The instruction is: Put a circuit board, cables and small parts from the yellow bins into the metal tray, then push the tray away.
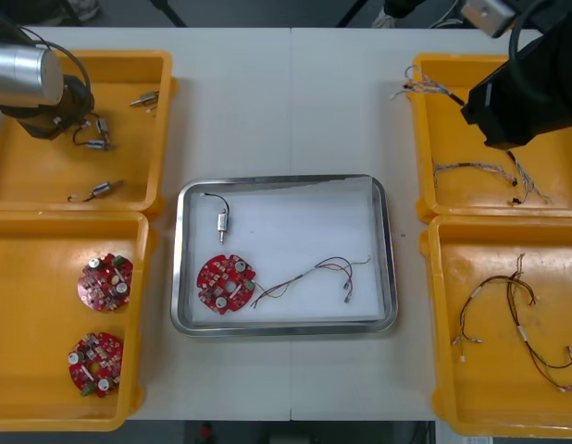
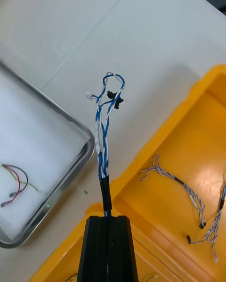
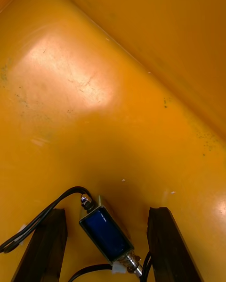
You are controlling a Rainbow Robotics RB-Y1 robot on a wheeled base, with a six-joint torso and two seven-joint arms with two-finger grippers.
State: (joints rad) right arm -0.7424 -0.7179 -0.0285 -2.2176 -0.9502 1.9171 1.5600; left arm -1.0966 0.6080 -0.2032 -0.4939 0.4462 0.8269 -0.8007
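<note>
The black wires arch (image 3: 70, 193) from the end of the blue-bodied small metal part (image 3: 106, 234) and will go on sticking out sideways when the robot lifts the part.
My right gripper (image 2: 108, 218) is shut on a twisted blue and white cable (image 2: 104, 121), holding it in the air over the rim of the far right yellow bin (image 2: 188, 136). From the front, this gripper (image 1: 471, 106) holds the cable (image 1: 425, 90) out toward the table's middle. The metal tray (image 1: 388, 240), white inside, holds a red circuit board (image 1: 226, 282), a small metal part (image 1: 222, 222) and a red and yellow cable (image 1: 314, 276). My left gripper (image 3: 106, 212) is open low in the far left bin (image 1: 129, 185), with a blue-bodied small metal part (image 3: 106, 235) lying between its fingers.
Two more circuit boards (image 1: 105, 281) lie in the near left bin. More small metal parts (image 1: 101, 190) lie in the far left bin. More blue and white cables (image 1: 480, 171) lie in the far right bin, and dark cables (image 1: 517, 324) in the near right bin.
</note>
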